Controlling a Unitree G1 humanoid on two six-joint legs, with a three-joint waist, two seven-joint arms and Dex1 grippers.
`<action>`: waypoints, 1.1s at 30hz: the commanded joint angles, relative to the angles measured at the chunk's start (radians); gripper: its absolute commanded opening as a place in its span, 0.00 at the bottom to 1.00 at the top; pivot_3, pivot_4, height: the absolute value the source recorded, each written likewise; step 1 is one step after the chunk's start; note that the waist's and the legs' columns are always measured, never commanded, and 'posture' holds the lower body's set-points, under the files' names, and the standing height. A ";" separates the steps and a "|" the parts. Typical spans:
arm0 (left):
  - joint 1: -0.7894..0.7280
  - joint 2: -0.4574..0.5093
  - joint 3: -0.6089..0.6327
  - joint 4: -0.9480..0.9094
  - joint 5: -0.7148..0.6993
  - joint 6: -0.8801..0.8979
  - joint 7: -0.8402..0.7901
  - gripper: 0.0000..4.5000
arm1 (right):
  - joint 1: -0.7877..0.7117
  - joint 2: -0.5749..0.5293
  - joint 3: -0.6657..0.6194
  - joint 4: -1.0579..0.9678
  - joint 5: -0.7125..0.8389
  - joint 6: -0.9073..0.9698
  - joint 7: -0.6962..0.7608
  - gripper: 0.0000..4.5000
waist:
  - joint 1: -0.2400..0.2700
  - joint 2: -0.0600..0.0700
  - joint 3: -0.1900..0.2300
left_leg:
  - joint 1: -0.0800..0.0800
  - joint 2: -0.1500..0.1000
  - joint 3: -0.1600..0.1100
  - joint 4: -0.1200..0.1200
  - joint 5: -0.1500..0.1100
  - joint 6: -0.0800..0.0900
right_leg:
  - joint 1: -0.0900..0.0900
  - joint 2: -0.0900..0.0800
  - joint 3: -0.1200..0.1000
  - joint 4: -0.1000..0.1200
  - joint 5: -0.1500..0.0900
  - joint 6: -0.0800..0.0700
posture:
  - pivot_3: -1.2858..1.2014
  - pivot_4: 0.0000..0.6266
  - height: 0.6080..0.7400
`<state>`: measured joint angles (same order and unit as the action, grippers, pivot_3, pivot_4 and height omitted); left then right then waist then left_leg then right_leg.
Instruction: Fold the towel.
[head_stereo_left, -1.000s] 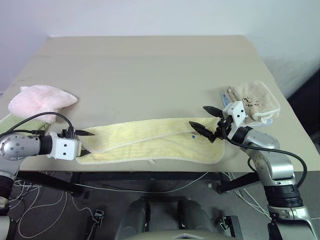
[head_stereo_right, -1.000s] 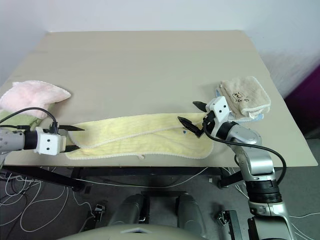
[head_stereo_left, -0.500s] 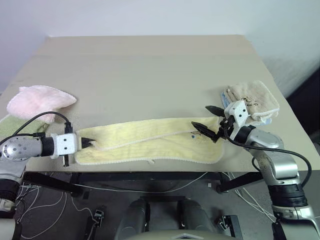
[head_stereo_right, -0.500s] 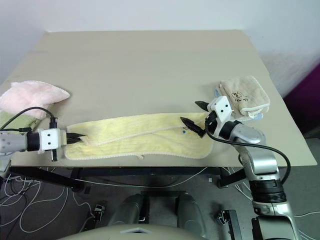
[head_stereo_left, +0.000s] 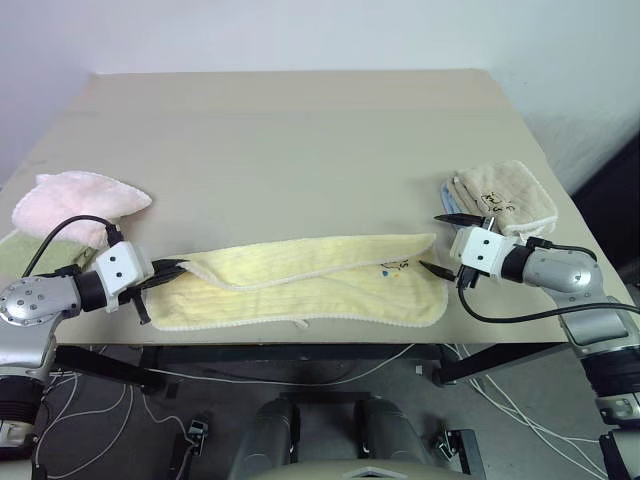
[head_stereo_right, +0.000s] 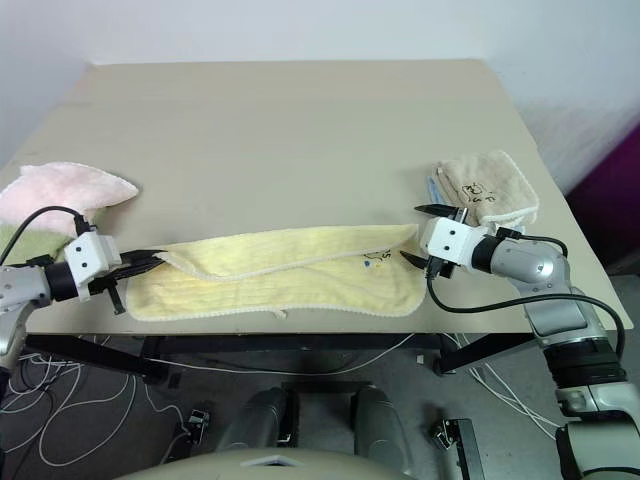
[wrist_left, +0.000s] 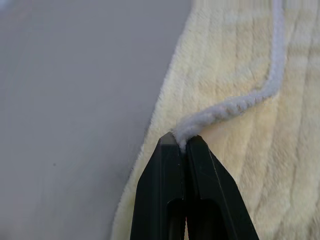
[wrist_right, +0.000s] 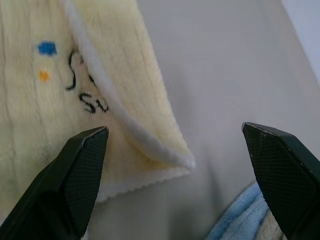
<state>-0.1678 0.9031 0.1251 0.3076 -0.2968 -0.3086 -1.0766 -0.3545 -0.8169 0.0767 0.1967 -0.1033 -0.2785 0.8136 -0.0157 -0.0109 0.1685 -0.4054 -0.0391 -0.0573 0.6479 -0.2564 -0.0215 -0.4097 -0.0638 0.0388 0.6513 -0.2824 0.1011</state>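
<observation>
My gripper will fold the towel's end inward, and the end will bend over the towel and stay down, because the towel's upper layer already lies limp along its fold.
The pale yellow towel lies as a long strip along the table's front edge, its upper layer folded over lengthwise. Small dark handwritten marks sit near its right corner. My left gripper is shut on the whitish hem at the towel's left corner; the left wrist view shows the hem pinched between the black fingertips. My right gripper stands open at the towel's right end, one finger on each side of the folded corner and touching nothing.
A fluffy pink towel lies at the left edge over something green. A beige folded towel on a blue cloth sits just behind my right gripper. The tan table stretches away behind the strip.
My left gripper has shut on the towel's left corner hem and rolled. My right gripper has slid right off the towel's top to its right end and rolled, staying open.
</observation>
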 joint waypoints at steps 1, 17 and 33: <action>0.007 -0.001 0.042 -0.046 -0.019 0.028 0.014 0.01 | -0.045 -0.005 0.016 0.038 -0.071 -0.091 -0.050 1.00 | 0.000 0.000 0.000 | 0.000 0.000 0.000 0.000 0.000 0.000 | 0.000 0.000 0.000 0.000 0.000 0.000 | 0.52 0.24 1.00; 0.026 -0.011 0.061 -0.097 -0.004 0.066 0.037 0.00 | -0.088 -0.007 0.048 0.050 -0.108 -0.157 -0.041 0.25 | 0.002 0.000 0.000 | 0.000 0.000 0.000 0.000 0.000 0.000 | 0.000 0.000 0.000 0.000 0.000 0.000 | 0.52 0.24 1.00; -0.147 -0.087 0.166 -0.027 -0.058 0.199 0.220 0.00 | -0.165 -0.007 0.002 0.073 -0.072 -0.157 -0.071 0.00 | 0.001 0.000 0.000 | 0.000 0.000 0.000 0.001 0.000 0.000 | 0.000 0.000 0.000 0.000 0.000 0.000 | 0.52 0.24 1.00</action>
<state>-0.2929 0.8188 0.2494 0.2749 -0.3398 -0.1168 -0.8877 -0.4806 -0.8154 0.1290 0.2720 -0.2094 -0.4290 0.7591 -0.0144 -0.0113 0.1687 -0.4055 -0.0393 -0.0574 0.6485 -0.2564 -0.0216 -0.4098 -0.0640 0.0390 0.6513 -0.2823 0.1011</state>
